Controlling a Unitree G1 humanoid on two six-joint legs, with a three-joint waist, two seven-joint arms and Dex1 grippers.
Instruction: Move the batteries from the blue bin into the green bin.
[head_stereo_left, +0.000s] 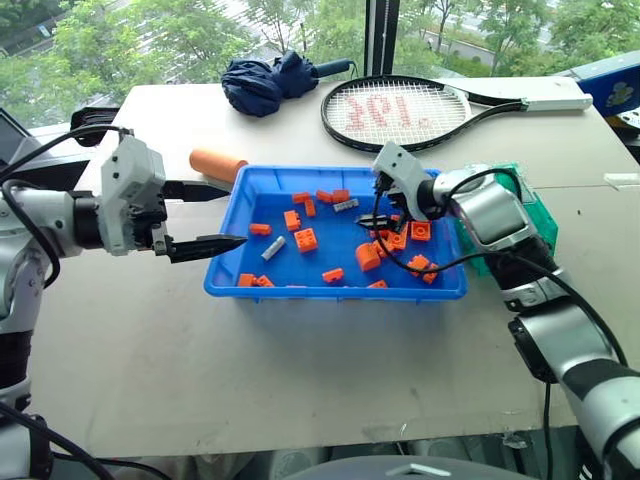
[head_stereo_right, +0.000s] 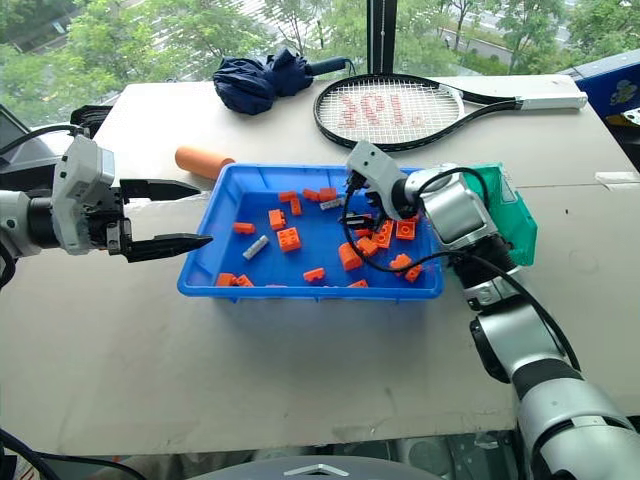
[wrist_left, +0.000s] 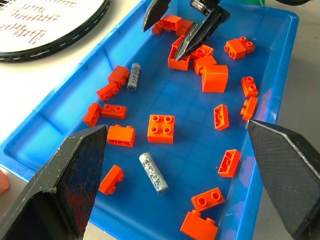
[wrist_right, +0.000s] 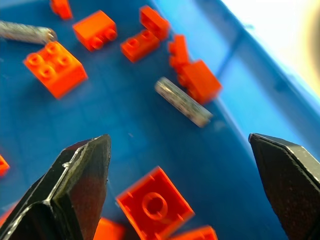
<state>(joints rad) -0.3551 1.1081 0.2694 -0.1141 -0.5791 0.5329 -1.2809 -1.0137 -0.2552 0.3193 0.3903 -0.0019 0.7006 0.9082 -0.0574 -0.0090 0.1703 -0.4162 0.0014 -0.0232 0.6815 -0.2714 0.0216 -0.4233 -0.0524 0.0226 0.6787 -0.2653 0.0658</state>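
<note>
The far grey battery is lying flat next to the orange bricks (head_stereo_left: 340, 195), so I expect it to come free and leave them in place when I lift it.
The blue bin (head_stereo_left: 330, 292) lies mid-table and holds many orange toy bricks (head_stereo_left: 306, 239) and two grey batteries. One battery (head_stereo_left: 273, 248) rests near the bin's left side, the other (head_stereo_left: 346, 205) near its far wall. My right gripper (head_stereo_left: 372, 205) hovers open over the bin's far right part, above bricks, with nothing between its fingers. In the right wrist view a battery (wrist_right: 183, 101) lies ahead of it. My left gripper (head_stereo_left: 238, 214) stands open at the bin's left rim, empty, and the near battery (wrist_left: 153, 172) shows between its fingers. The green bin (head_stereo_right: 510, 215) sits against the blue bin's right end, partly behind my right arm.
A big orange cylinder (head_stereo_left: 217, 163) lies just beyond the bin's far left corner. A tennis racket (head_stereo_left: 400, 112) and a folded dark blue umbrella (head_stereo_left: 268, 82) rest at the back of the table. A blue box (head_stereo_left: 615, 85) stands at the far right.
</note>
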